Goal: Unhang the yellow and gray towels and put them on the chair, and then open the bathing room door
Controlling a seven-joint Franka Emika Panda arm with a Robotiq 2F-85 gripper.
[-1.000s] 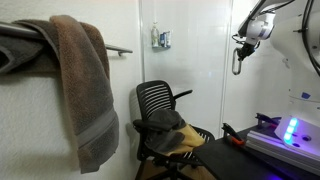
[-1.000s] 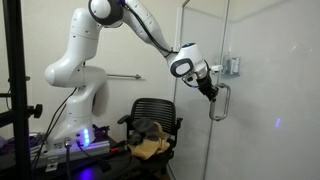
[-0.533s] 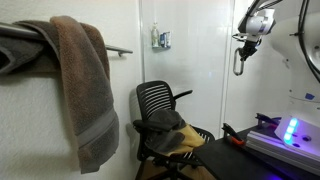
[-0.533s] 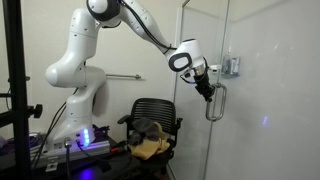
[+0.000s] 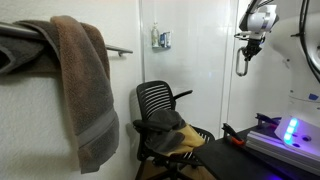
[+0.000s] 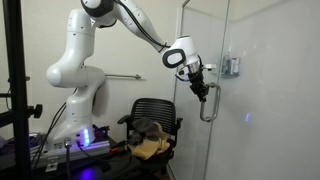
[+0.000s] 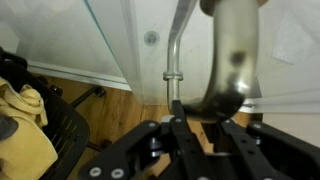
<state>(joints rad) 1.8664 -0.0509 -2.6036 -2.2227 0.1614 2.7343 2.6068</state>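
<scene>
My gripper should keep pulling with my fingers closed around the curved metal handle (image 6: pixel 216 101) of the glass door (image 6: pixel 201 140) until the door is open, then release the handle.
My gripper (image 7: pixel 197 118) is shut on the curved metal handle (image 7: pixel 230 60) of the glass bathing room door (image 6: pixel 262 95). The gripper (image 6: pixel 202 90) and handle (image 6: pixel 209 106) show in both exterior views, as do gripper (image 5: pixel 243 50) and handle (image 5: pixel 240 64). The gray towel (image 5: pixel 160 122) and the yellow towel (image 5: pixel 182 141) lie bunched on the black mesh chair (image 5: pixel 158 100). They also show as a gray towel (image 6: pixel 149 127) and a yellow towel (image 6: pixel 148 148) in an exterior view. The yellow towel (image 7: pixel 24 128) sits at the lower left of the wrist view.
A brown towel (image 5: pixel 88 92) hangs on a wall rail close to the camera. A small shelf holding bottles (image 5: pixel 161 39) is fixed to the wall. The robot base (image 6: pixel 73 133) and a black stand (image 6: pixel 14 90) are beside the chair. A table with a purple light (image 5: pixel 291 131) stands nearby.
My gripper has pulled the handle sideways towards the robot base, and the glass door has swung with it. The towels and the chair have not moved.
</scene>
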